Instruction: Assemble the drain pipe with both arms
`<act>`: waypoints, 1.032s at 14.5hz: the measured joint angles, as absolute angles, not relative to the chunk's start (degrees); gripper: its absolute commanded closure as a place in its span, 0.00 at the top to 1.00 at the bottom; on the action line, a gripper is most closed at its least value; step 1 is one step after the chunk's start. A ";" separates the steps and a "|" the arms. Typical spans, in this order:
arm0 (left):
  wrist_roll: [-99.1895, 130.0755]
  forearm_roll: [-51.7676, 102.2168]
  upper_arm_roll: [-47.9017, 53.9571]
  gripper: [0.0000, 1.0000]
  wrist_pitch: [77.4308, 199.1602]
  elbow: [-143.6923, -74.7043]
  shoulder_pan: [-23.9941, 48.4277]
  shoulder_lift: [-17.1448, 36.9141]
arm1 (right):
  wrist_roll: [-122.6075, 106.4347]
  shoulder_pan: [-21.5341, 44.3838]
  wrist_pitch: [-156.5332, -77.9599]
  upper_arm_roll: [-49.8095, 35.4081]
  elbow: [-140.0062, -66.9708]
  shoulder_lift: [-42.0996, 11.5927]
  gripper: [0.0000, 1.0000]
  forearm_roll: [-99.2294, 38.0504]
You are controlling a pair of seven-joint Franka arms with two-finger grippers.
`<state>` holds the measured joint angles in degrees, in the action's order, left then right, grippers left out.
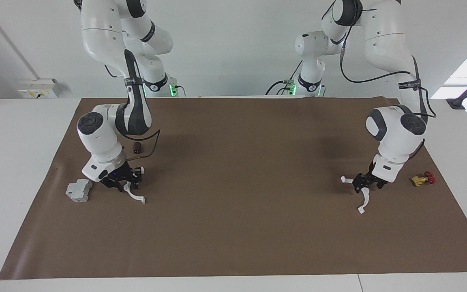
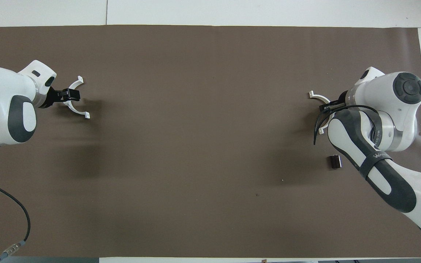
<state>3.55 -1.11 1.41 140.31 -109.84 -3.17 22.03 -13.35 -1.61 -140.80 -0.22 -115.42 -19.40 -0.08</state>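
Observation:
Next, my right gripper puts down its arc mid-mat (image 2: 213, 120) and moves away before my left gripper brings its arc, because both arcs (image 2: 75, 109) face each other from the mat's ends.
The white arcs are separate pieces held in my two grippers, one at each end of the brown mat. My right gripper (image 1: 123, 183) is low over the mat, holding one white arc. It also shows in the overhead view (image 2: 327, 107), with its fingers (image 2: 318, 96) partly hidden under the wrist. My left gripper (image 1: 362, 184) is holding the other white arc, just above the mat. In the overhead view the left gripper's arc (image 2: 71, 95) has both ends showing.
A grey blocky box (image 1: 78, 190) lies beside the right gripper, toward the mat's edge. A small dark cylinder (image 1: 137, 147) (image 2: 335, 161) stands nearer to the robots than the right gripper. A small yellow and red part (image 1: 423, 178) lies beside the left gripper.

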 measured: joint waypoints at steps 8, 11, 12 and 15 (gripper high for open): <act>3.54 -1.11 1.48 0.00 140.86 -109.87 -3.17 22.03 | -15.59 -1.84 -140.80 -0.21 -115.42 -19.43 0.04 -0.08; 3.54 -1.11 1.49 0.00 141.03 -109.73 -3.15 22.00 | -15.78 -1.81 -140.52 -0.30 -114.86 -19.44 0.00 -0.36; 3.54 -1.11 1.48 0.00 141.07 -109.63 -3.16 21.88 | -15.77 -1.59 -139.08 -0.52 -113.80 -19.44 0.00 -0.75; 3.54 -1.11 1.38 0.00 140.96 -109.22 -3.41 20.76 | -11.90 1.11 -129.53 -0.97 -106.56 -19.61 0.00 -1.80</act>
